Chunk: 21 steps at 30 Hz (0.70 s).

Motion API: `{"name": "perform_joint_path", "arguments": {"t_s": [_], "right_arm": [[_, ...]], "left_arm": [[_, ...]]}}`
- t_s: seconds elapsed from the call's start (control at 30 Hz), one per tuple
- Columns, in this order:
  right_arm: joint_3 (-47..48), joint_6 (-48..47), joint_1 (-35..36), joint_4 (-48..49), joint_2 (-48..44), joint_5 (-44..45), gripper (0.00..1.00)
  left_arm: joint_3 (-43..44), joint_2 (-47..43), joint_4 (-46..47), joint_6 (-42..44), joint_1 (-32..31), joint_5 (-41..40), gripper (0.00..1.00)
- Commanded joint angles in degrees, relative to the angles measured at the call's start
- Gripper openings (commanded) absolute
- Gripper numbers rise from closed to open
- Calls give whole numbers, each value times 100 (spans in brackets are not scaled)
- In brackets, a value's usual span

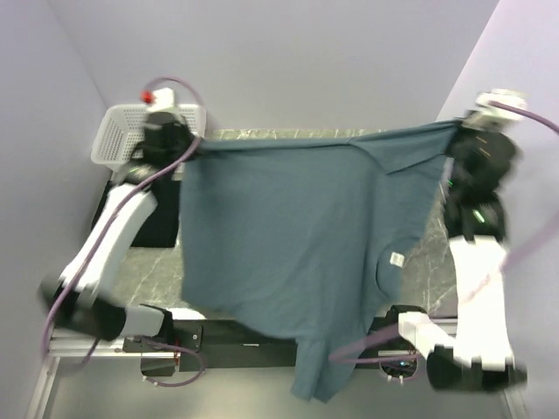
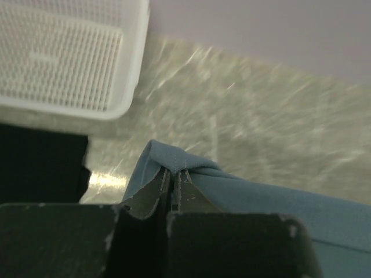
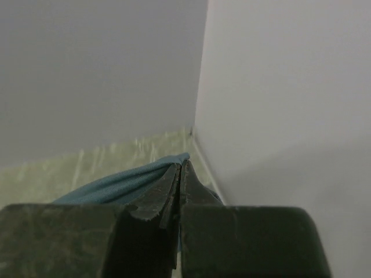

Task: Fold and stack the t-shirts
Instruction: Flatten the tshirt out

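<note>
The slate-blue t-shirt's top edge (image 1: 301, 142) is stretched tight with the robot's right gripper next to the wall, so the right gripper should move inward and lower the t-shirt onto the marble (image 1: 428, 249).
The slate-blue t-shirt (image 1: 297, 236) hangs stretched in the air between my two grippers, its lower part draping over the near table edge. My left gripper (image 1: 185, 147) is shut on its left corner; in the left wrist view the closed gripper (image 2: 174, 171) pinches a fold of the blue cloth (image 2: 261, 197). My right gripper (image 1: 461, 133) is shut on the right corner; in the right wrist view the closed gripper (image 3: 181, 165) holds the cloth's edge (image 3: 127, 182). A black cloth (image 1: 157, 223), likely the black t-shirt, lies at the left under my left arm; it also shows in the left wrist view (image 2: 40, 168). No print shows.
A white lattice basket (image 1: 118, 140) stands at the back left, also in the left wrist view (image 2: 69, 58). The marble table (image 1: 437, 262) is walled in by grey walls at the back and both sides. The right wall (image 3: 278, 104) is close to my right gripper.
</note>
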Motion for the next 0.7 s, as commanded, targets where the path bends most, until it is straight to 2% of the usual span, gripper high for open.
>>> {"name": "perform_joint_path", "arguments": {"t_s": [0.0, 0.17, 0.3, 0.47, 0.67], "right_arm": [[-849, -179, 128, 1537, 662, 155, 0], [-1229, 41, 251, 2287, 2189, 41, 0], [-799, 147, 260, 2316, 3377, -179, 0], [17, 191, 260, 2017, 4502, -477, 0], [739, 375, 251, 1166, 4830, -715, 0]], "left_arm": [[-345, 719, 973, 138, 105, -636, 1], [232, 2512, 1431, 304, 140, -865, 1], [1129, 3943, 1345, 428, 193, -847, 1], [2315, 4922, 1160, 630, 289, -786, 1], [3221, 5626, 966, 674, 465, -636, 2]]}}
